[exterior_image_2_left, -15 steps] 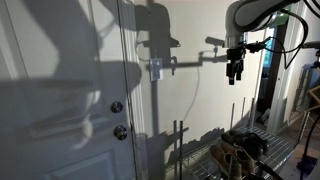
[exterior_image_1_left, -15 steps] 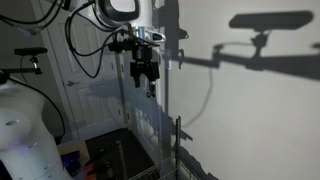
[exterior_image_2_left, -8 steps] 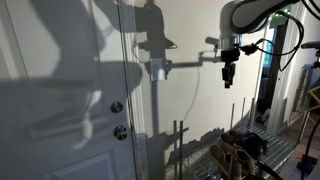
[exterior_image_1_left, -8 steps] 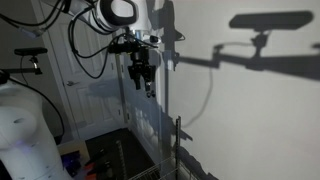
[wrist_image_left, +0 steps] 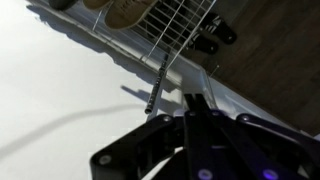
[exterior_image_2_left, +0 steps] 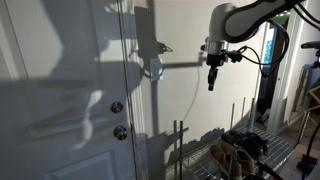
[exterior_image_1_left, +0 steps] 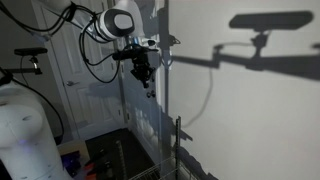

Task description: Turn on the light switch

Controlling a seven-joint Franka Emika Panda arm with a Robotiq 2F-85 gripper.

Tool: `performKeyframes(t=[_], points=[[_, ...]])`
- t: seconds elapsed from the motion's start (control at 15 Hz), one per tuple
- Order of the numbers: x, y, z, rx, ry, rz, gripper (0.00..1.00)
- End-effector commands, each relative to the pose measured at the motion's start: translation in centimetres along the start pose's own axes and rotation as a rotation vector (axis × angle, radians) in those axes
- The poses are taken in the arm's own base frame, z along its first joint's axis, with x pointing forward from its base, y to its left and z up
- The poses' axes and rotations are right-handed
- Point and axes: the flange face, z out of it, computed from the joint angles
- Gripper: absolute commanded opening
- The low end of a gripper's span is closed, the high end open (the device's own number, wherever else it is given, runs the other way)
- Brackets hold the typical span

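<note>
My gripper needs to turn its closed fingers up to face the light switch [exterior_image_2_left: 156, 69] before it presses the switch, because they point down toward the wire rack [wrist_image_left: 172, 26] now.
The light switch [exterior_image_2_left: 153, 68] is a small pale plate on the white wall, just beside the door frame. My gripper [exterior_image_2_left: 211, 83] hangs fingers down in front of the wall, well to the right of the switch, a little lower and apart from it. An exterior view from the opposite side shows the gripper [exterior_image_1_left: 149, 87] close to the wall's corner. In the wrist view the two black fingers [wrist_image_left: 197, 108] lie pressed together with nothing between them, so the gripper [wrist_image_left: 198, 100] is shut and empty. The switch is out of the wrist view.
A white door with a round knob [exterior_image_2_left: 117, 107] and a lock [exterior_image_2_left: 121, 132] stands left of the switch. A wire rack [exterior_image_2_left: 243, 152] with thin upright rods [wrist_image_left: 157, 84] sits below the gripper. A white rounded object [exterior_image_1_left: 25, 130] and hanging cables [exterior_image_1_left: 88, 55] are nearby.
The jaws have gone from open to shut. The arm has moved along the wall toward the switch and the door.
</note>
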Motion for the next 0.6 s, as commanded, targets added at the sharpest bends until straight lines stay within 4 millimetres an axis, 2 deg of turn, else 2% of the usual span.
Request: performKeyframes(t=[0.0,0.2,0.53], points=[[1.8,-1.2,0.4,-0.006,0.157,-0.084,0.03],[2.9,-1.9,0.4,0.007,0.312,-0.074,0.06],[3.8,-2.8,-0.4,0.038,0.534,-0.016,0.04]])
